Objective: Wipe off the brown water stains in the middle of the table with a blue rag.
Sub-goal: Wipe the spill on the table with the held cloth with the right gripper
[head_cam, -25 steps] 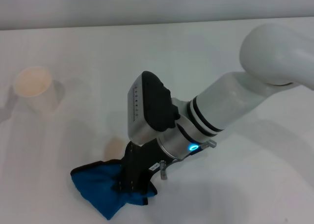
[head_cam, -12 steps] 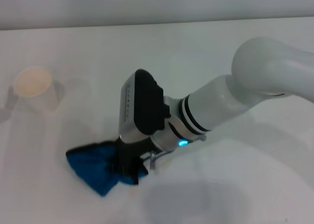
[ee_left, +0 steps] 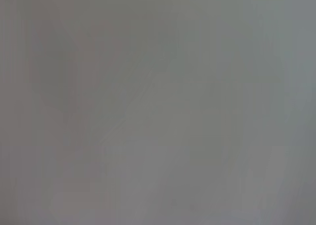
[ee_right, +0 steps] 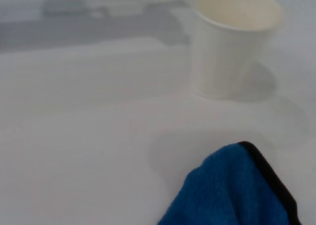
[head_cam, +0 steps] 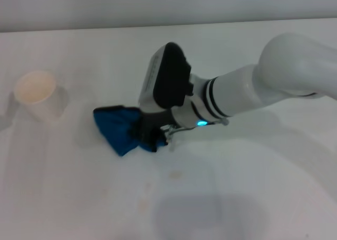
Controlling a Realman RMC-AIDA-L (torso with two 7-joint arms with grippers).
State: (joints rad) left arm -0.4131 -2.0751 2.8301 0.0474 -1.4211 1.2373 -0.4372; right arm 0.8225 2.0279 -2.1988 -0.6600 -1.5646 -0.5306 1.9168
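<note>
The blue rag [head_cam: 116, 129] is beyond the stains, toward the paper cup, so next my right gripper pulls the rag back across the faint tan specks nearer to me.
My right gripper [head_cam: 149, 136] is shut on the bright blue rag [head_cam: 120, 127] and presses it onto the white table [head_cam: 274, 198] at mid-left. The rag's black-trimmed edge also shows in the right wrist view [ee_right: 237, 190]. Of the brown water stains, only a few faint tan specks [head_cam: 174, 174] show, on the table nearer to me than the rag. The left gripper is out of view; the left wrist view shows only plain grey.
A cream-white paper cup [head_cam: 36, 94] stands upright at the left of the table, a short way beyond the rag; it also shows in the right wrist view [ee_right: 232, 42]. The right arm [head_cam: 274, 82] reaches in from the right.
My right gripper has swept the rag away from me and a little to the right. The tan blotch seen beside the rag earlier no longer shows.
</note>
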